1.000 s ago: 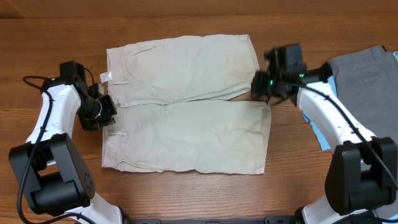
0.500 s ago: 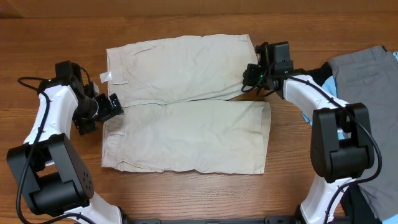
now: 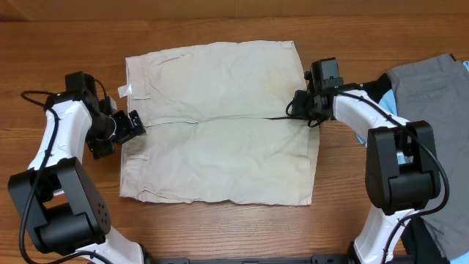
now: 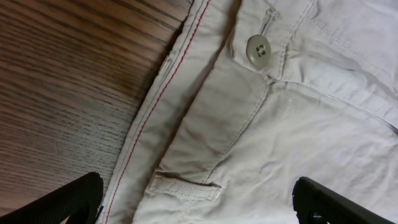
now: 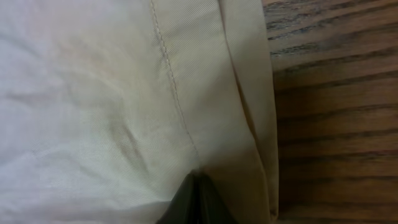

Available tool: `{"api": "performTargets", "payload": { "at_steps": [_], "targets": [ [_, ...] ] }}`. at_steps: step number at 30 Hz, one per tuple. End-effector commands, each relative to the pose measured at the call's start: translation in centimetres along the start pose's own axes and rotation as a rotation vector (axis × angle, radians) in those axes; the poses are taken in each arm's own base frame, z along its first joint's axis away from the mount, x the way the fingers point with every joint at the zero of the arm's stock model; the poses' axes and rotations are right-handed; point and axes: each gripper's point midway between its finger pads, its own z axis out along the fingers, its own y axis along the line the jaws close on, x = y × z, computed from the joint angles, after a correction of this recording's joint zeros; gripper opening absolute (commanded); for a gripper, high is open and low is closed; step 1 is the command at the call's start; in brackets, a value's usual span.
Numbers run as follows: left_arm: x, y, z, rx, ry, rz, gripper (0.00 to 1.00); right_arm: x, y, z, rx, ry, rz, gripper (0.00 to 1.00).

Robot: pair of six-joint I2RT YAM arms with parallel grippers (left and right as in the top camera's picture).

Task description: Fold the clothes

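Note:
The two legs meet at the inner hems [image 3: 312,126] and my right gripper is there, so it should lift away and pinch the near leg's outer hem corner [image 3: 309,202] before it folds.
The clothes [image 3: 220,125] are pale beige shorts, spread flat on the wooden table with the waistband to the left and the two legs pointing right. My left gripper [image 3: 132,126] hovers over the waistband edge, open; in the left wrist view its fingers [image 4: 69,200] straddle a belt loop [image 4: 184,186] below the button [image 4: 259,50], holding nothing. My right gripper [image 3: 300,110] sits at the leg hems, where the two legs meet. Its shut fingertips [image 5: 198,190] rest on the cloth beside the stitched hem [image 5: 249,93].
Grey trousers [image 3: 432,95] lie at the right edge of the table, with a light-blue garment [image 3: 375,155] peeking out under the right arm. A black cable [image 3: 37,95] loops at the left arm. Bare wood [image 3: 220,22] runs along the far side.
My left gripper has opened at the waistband. The shut right gripper came down onto the upper leg's hem, then moved slightly to the front; that hem now lies straight against the lower leg.

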Motion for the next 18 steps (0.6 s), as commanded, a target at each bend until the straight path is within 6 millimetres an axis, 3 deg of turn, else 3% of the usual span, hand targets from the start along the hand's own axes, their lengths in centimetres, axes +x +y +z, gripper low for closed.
{"api": "performTargets", "payload": {
  "at_steps": [1, 9, 13, 16, 18],
  "targets": [
    [-0.3, 0.1, -0.3, -0.006, -0.014, 0.0, 1.0, 0.4, -1.8, 0.3, 0.08, -0.001, 0.008, 0.04],
    [-0.3, 0.1, -0.3, -0.006, -0.014, 0.0, 1.0, 1.0, -2.8, 0.2, 0.136, 0.018, 0.012, 0.04],
    [-0.3, 0.1, -0.3, -0.006, -0.014, 0.0, 1.0, -0.3, -2.2, -0.7, 0.122, -0.01, 0.004, 0.04],
    [-0.3, 0.1, -0.3, -0.006, -0.014, 0.0, 1.0, -3.9, -0.3, -5.5, 0.095, -0.097, -0.002, 0.09],
    [-0.3, 0.2, -0.3, -0.006, -0.014, 0.0, 1.0, -6.6, 1.6, -11.1, 0.069, -0.174, -0.006, 0.23]
  ]
}}
